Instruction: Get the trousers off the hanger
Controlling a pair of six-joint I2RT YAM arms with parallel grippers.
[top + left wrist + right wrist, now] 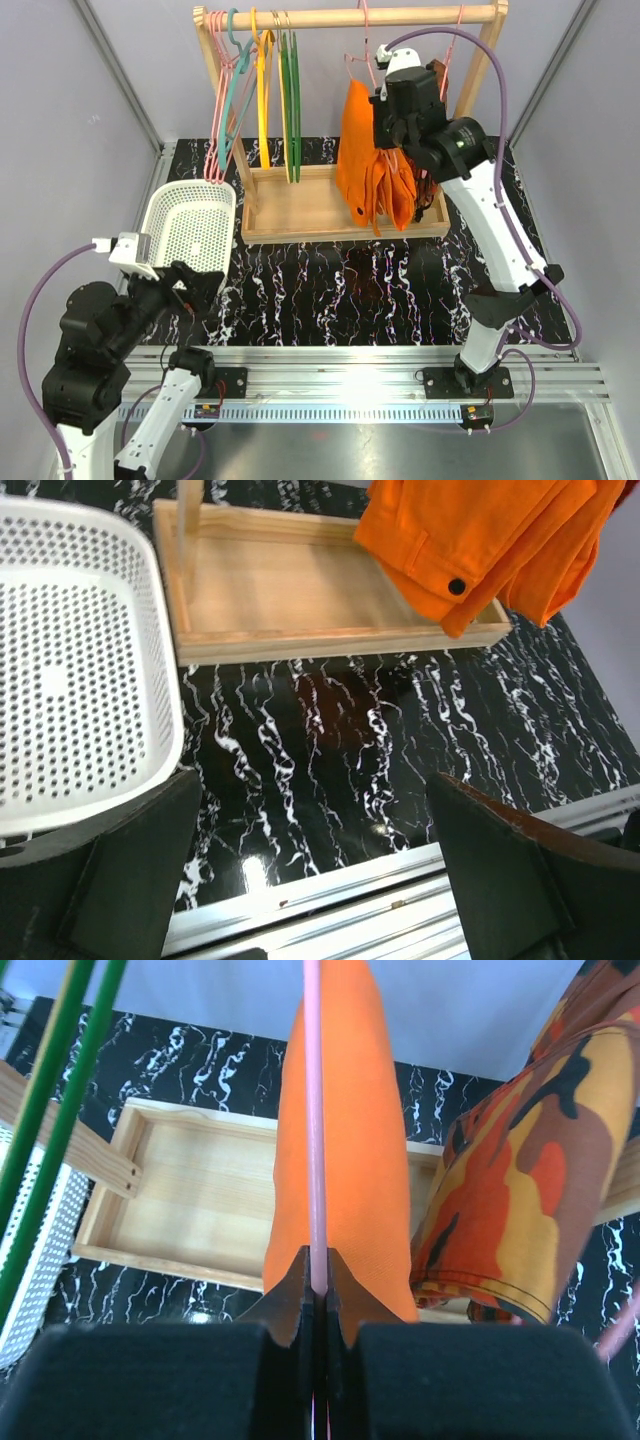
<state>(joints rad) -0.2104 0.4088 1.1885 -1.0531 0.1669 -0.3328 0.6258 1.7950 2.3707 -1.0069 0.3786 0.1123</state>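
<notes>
The orange trousers (pixel 357 155) are hanging at the rail, a long way from my left gripper. My right gripper should first bring the hanger (pixel 368 58) back toward my base, and then my left gripper should take the trousers' hem.
The bright orange trousers (pixel 356 150) hang folded over the thin pink hanger (pixel 365 30) on the wooden rail at the back. My right gripper (pixel 397 122) is up beside them, and in the right wrist view it (pixel 318 1285) is shut on the hanger's pink wire (pixel 314 1110), with the trousers (pixel 345 1130) right behind the wire. My left gripper (pixel 200 283) hovers high at the front left, wide open and holding nothing (pixel 310 810); the trousers (pixel 470 535) show at the top right of the left wrist view.
A camouflage garment (pixel 520 1180) hangs just right of the trousers. Green, yellow, teal and pink hangers (pixel 265 90) crowd the rail's left half. The wooden rack base (pixel 300 205) lies beneath. A white perforated basket (pixel 190 225) stands at the left, close to my left gripper.
</notes>
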